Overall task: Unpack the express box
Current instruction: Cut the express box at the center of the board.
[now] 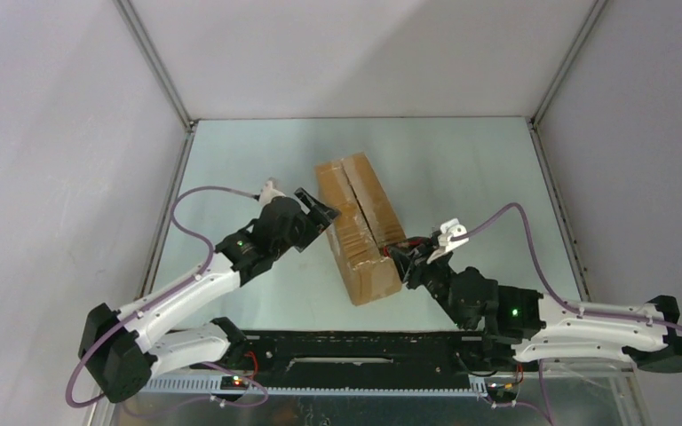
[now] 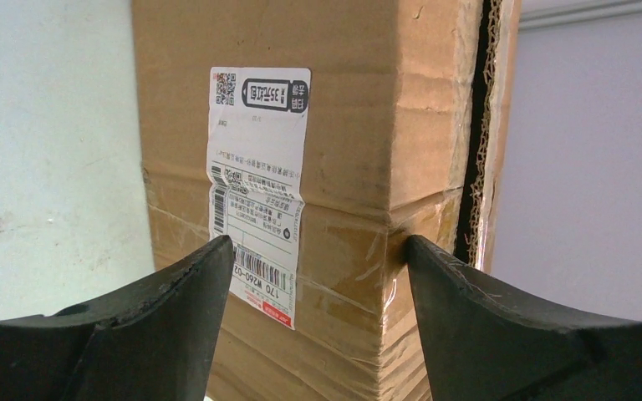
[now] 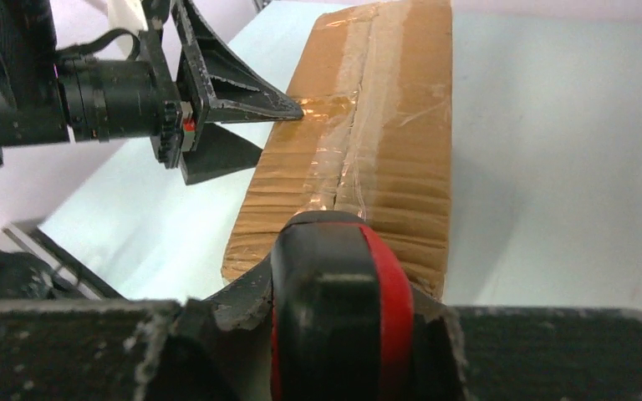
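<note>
The express box's taped near end [image 1: 377,281] is facing the bar. Next, my right gripper moves to the right, away from the box, while my left gripper turns the box by its far end [image 1: 327,175].
The express box [image 1: 360,229] is a brown oblong carton lying slantwise mid-table, with tape along its top seam [image 3: 347,142], which gapes dark at the far part. Its white label [image 2: 259,184] is on the left side. My left gripper [image 1: 321,213] is open and straddles the box's upper left edge [image 2: 313,246]. One fingertip [image 3: 294,107] rests on the taped top and the other sits beside the labelled side. My right gripper [image 1: 406,256] is shut on a black and red tool handle [image 3: 338,284], held at the box's near end over the seam. The tool's tip is hidden.
Pale walls with aluminium frame posts [image 1: 155,67] close in the table on three sides. A black rail [image 1: 355,351] with both arm bases runs along the near edge. Purple cables [image 1: 204,195] loop off both arms.
</note>
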Controlling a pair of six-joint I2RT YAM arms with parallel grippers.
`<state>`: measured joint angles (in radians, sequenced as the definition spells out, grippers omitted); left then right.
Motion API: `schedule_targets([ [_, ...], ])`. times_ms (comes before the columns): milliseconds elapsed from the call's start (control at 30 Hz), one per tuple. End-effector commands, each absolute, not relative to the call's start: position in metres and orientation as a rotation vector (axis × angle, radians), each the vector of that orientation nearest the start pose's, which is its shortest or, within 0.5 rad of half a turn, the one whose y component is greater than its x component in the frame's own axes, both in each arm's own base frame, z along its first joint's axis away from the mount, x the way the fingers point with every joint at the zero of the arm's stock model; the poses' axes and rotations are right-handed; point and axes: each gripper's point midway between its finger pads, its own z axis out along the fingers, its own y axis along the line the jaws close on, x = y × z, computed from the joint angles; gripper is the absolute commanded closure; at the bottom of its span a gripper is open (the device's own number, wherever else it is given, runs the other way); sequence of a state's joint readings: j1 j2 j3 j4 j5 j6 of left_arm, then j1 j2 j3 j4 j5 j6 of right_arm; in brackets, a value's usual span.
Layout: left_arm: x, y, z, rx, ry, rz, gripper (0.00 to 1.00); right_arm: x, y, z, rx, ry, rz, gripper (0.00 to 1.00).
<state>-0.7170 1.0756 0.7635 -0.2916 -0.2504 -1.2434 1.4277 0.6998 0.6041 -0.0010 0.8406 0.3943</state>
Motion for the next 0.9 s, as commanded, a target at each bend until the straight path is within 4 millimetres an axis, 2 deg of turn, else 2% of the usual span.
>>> schedule_targets([
  [0, 0.233, -0.149, 0.077, -0.692, 2.412, -0.236, 0.22, 0.14, 0.251, 0.315, -0.376, 1.565, 0.751, 1.0],
  [133, 0.235, -0.147, 0.073, -0.68, 2.419, -0.214, 0.22, 0.145, 0.245, 0.327, -0.34, 1.534, 0.756, 1.0],
  [233, 0.239, -0.149, 0.076, -0.639, 2.42, -0.199, 0.22, 0.151, 0.236, 0.346, -0.26, 1.483, 0.772, 1.0],
  [400, 0.249, -0.154, 0.091, -0.532, 2.42, -0.186, 0.24, 0.146, 0.225, 0.397, -0.212, 1.366, 0.882, 1.0],
  [533, 0.254, -0.155, 0.1, -0.501, 2.408, -0.181, 0.24, 0.142, 0.218, 0.422, -0.207, 1.316, 0.918, 1.0],
  [633, 0.257, -0.157, 0.112, -0.478, 2.396, -0.189, 0.24, 0.15, 0.208, 0.423, -0.189, 1.328, 0.84, 1.0],
  [700, 0.26, -0.159, 0.13, -0.458, 2.37, -0.219, 0.22, 0.166, 0.189, 0.414, -0.127, 1.372, 0.699, 1.0],
  [767, 0.264, -0.162, 0.159, -0.437, 2.321, -0.267, 0.19, 0.179, 0.169, 0.404, -0.082, 1.417, 0.563, 1.0],
  [867, 0.267, -0.162, 0.211, -0.409, 2.233, -0.343, 0.16, 0.196, 0.148, 0.378, -0.057, 1.508, 0.397, 1.0],
])
